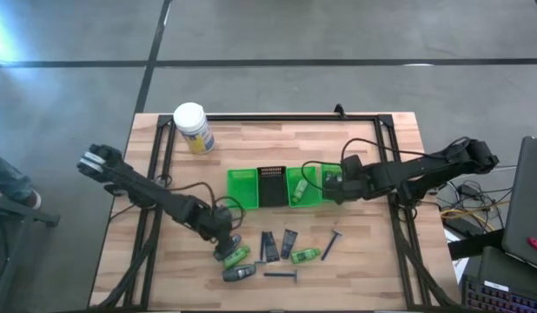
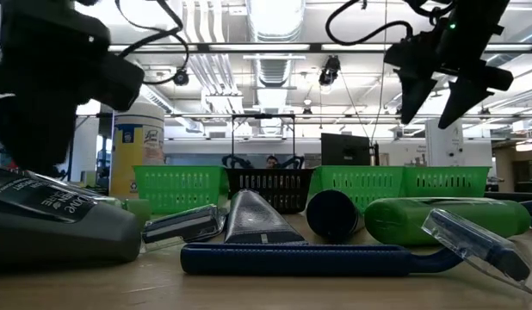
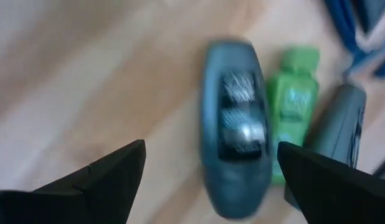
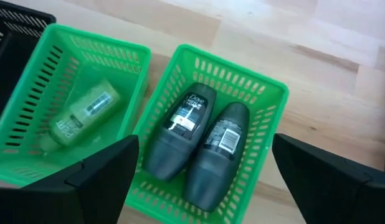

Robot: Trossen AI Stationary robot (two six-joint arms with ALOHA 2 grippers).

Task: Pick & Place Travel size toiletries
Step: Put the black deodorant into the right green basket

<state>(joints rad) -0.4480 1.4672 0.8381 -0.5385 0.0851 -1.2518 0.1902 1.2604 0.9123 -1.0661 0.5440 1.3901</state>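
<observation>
The grey deodorant (image 3: 236,127) lies under my left gripper, far from the basket holding grey deodorants (image 4: 208,140), so my left gripper should pass the deodorant to my right gripper.
Several toiletries lie on the near part of the table: two grey deodorant bottles (image 1: 240,273) (image 3: 233,124), green mini bottles (image 1: 236,255) (image 1: 305,255), dark blue tubes (image 1: 268,245), and razors (image 1: 281,275) (image 1: 332,243). My left gripper (image 1: 225,243) (image 3: 208,168) is open above a grey deodorant bottle and the green bottle (image 3: 295,99) beside it. My right gripper (image 1: 334,184) (image 4: 205,168) is open above the rightmost green basket (image 4: 267,106). Two grey deodorant bottles (image 4: 180,127) (image 4: 217,149) lie in that basket. The neighbouring basket (image 4: 30,93) holds one green bottle (image 4: 80,115).
A row of small baskets sits mid-table, green (image 1: 243,187), black (image 1: 273,185), green and green (image 1: 301,187). A big white jar (image 1: 192,128) stands at the far left. Cables run along the table's frame. In the low view a blue razor (image 2: 335,257) lies nearest the camera.
</observation>
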